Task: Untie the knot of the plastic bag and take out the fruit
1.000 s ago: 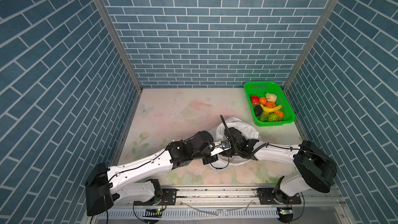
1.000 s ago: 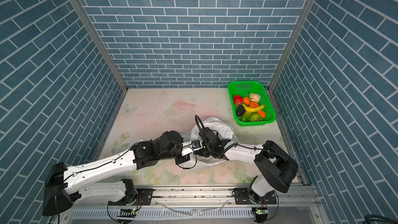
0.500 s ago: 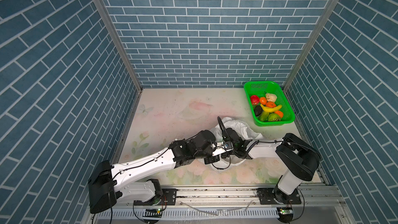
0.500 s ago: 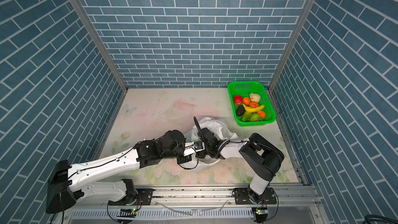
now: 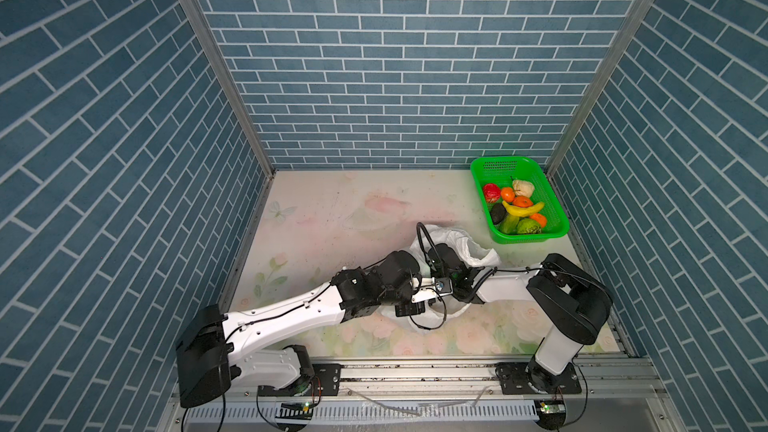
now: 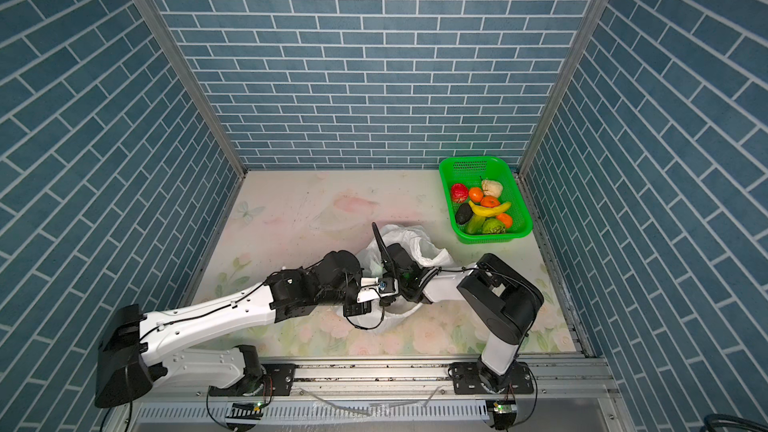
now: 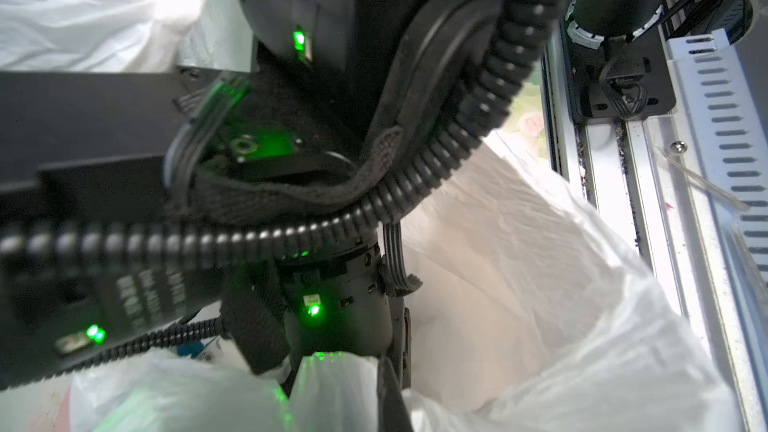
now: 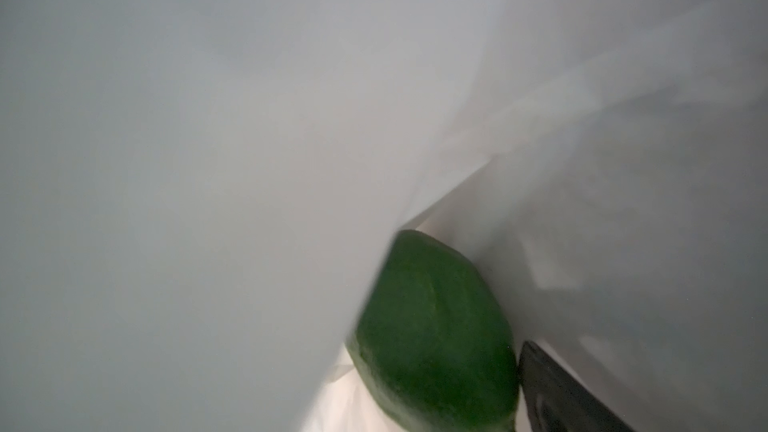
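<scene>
The bag's film (image 8: 264,288) is hanging over my right gripper's finger next to the dark green fruit (image 8: 436,332). I should move the gripper back, clear of the film, before I grab the fruit.
The white plastic bag (image 5: 473,248) (image 6: 430,252) lies crumpled mid-table. My left gripper (image 5: 430,302) (image 7: 357,401) is shut on a fold of the bag's film at its near side. My right gripper (image 8: 432,405) reaches inside the bag and stands open; the top views hide it under plastic. A dark green fruit (image 8: 432,326) lies right beside its one visible finger (image 8: 557,392), and film covers the other. More fruit (image 5: 517,206) (image 6: 486,205) fills the green basket. The knot is hidden.
The green basket (image 5: 498,163) (image 6: 478,160) stands at the back right corner by the brick wall. The right arm's elbow (image 5: 573,297) rises near the front right. A metal rail (image 5: 415,371) runs along the front edge. Both wrists crowd together over the bag.
My right arm has folded, its elbow rising and shifting left as the gripper pushed further into the bag. The left arm has kept its hold and barely moved.
</scene>
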